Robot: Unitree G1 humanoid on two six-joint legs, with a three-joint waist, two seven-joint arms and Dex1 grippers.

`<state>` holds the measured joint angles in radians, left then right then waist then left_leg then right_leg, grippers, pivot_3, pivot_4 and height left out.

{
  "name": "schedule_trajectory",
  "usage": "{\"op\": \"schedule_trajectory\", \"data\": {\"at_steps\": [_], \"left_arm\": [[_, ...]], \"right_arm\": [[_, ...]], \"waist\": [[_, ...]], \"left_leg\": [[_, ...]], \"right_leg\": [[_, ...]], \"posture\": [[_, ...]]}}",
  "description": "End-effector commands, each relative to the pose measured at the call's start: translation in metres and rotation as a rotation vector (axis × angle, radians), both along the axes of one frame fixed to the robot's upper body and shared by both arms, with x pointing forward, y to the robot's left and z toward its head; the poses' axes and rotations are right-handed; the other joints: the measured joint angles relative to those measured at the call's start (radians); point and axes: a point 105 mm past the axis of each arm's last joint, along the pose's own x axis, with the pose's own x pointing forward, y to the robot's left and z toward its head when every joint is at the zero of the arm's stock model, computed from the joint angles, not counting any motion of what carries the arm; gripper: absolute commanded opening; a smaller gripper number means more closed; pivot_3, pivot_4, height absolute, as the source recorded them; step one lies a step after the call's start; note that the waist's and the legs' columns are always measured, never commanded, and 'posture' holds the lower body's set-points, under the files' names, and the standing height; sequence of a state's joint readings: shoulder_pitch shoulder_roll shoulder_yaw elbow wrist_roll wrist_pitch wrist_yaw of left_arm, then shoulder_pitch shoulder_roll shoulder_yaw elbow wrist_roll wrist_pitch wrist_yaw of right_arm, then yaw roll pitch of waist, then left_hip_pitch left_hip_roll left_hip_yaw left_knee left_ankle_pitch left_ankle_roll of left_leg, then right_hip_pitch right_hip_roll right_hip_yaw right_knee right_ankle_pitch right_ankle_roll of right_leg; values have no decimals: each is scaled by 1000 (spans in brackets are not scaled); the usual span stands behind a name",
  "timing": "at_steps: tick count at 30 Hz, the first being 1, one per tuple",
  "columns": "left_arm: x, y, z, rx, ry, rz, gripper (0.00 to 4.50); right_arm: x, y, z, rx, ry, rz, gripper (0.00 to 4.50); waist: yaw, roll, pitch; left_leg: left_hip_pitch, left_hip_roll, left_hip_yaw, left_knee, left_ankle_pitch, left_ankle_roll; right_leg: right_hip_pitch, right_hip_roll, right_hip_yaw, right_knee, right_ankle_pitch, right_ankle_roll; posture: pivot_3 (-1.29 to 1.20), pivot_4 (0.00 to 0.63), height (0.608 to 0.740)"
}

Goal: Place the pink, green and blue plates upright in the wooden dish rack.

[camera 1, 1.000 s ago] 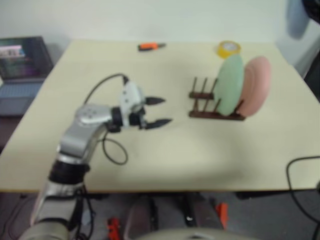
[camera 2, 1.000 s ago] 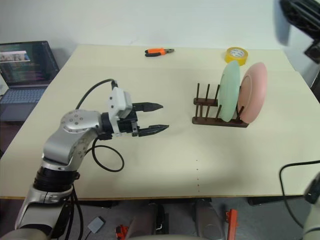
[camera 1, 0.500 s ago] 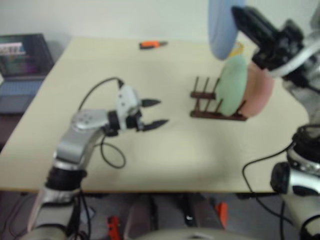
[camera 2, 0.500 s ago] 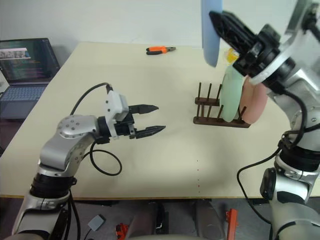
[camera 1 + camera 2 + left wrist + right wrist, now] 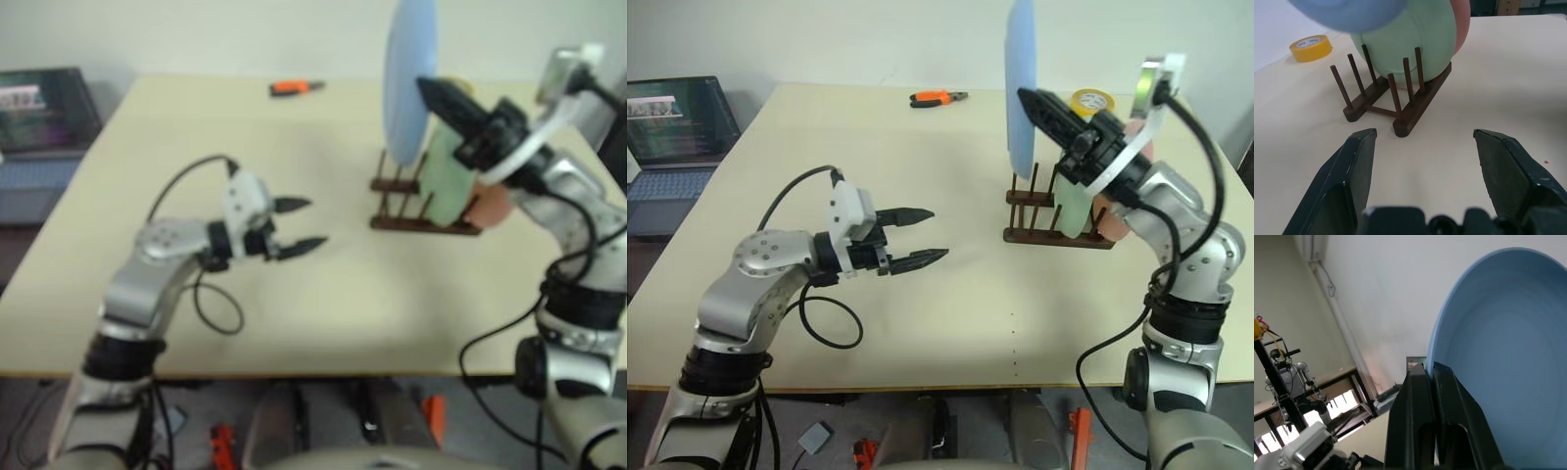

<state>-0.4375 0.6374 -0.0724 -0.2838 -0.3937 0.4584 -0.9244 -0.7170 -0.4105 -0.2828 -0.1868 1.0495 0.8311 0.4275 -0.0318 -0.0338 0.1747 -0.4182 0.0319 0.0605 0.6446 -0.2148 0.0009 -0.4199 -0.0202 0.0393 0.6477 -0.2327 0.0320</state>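
Note:
The blue plate's lower edge (image 5: pixel 1021 168) hangs upright above the dish rack's empty slot (image 5: pixel 1028 212), so I should keep lowering the plate with my right gripper until it sits there, then let go.
My right gripper (image 5: pixel 1031 102) is shut on the rim of the light blue plate (image 5: pixel 1021 88) and holds it upright and edge-on in the air, above the free pegs of the dark wooden dish rack (image 5: pixel 1032 221). In the right wrist view its fingers (image 5: pixel 1420 396) pinch the blue plate (image 5: pixel 1498 357) at its edge. The mint green plate (image 5: pixel 1415 39) and the pink plate (image 5: pixel 1463 22) stand upright in the rack's far slots. To the left of the rack, low over the table, my left gripper (image 5: pixel 933 235) is open and holds nothing.
A yellow tape roll (image 5: pixel 1090 101) lies behind the rack. Orange-handled pliers (image 5: pixel 940 99) rest near the table's far edge. An open laptop (image 5: pixel 676 127) sits off the table to the left. A black cable loops beside my left arm.
My right arm has come into view from the upper right with the blue plate, then dropped and moved left to above the rack. The left gripper has drifted slightly to the left, open.

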Motion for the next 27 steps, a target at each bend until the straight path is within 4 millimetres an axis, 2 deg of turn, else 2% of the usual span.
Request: {"op": "schedule_trajectory", "data": {"at_steps": [1, 27], "left_arm": [[-5, 1, 15, -10, -56, 0, 3504], [-8, 4, 14, 4, -41, 7, 3504]], "right_arm": [[-1, 0, 1, 16, -18, -8, 38], [12, -12, -22, 17, 54, -86, 38]], "waist": [[0, 0, 0], [0, 0, 0]], "left_leg": [[0, 0, 0, 0, 0, 0], [0, 0, 0, 0, 0, 0]], "right_leg": [[0, 0, 0, 0, 0, 0], [0, 0, 0, 0, 0, 1]], "posture": [[0, 150, 740], [0, 150, 740]]}}
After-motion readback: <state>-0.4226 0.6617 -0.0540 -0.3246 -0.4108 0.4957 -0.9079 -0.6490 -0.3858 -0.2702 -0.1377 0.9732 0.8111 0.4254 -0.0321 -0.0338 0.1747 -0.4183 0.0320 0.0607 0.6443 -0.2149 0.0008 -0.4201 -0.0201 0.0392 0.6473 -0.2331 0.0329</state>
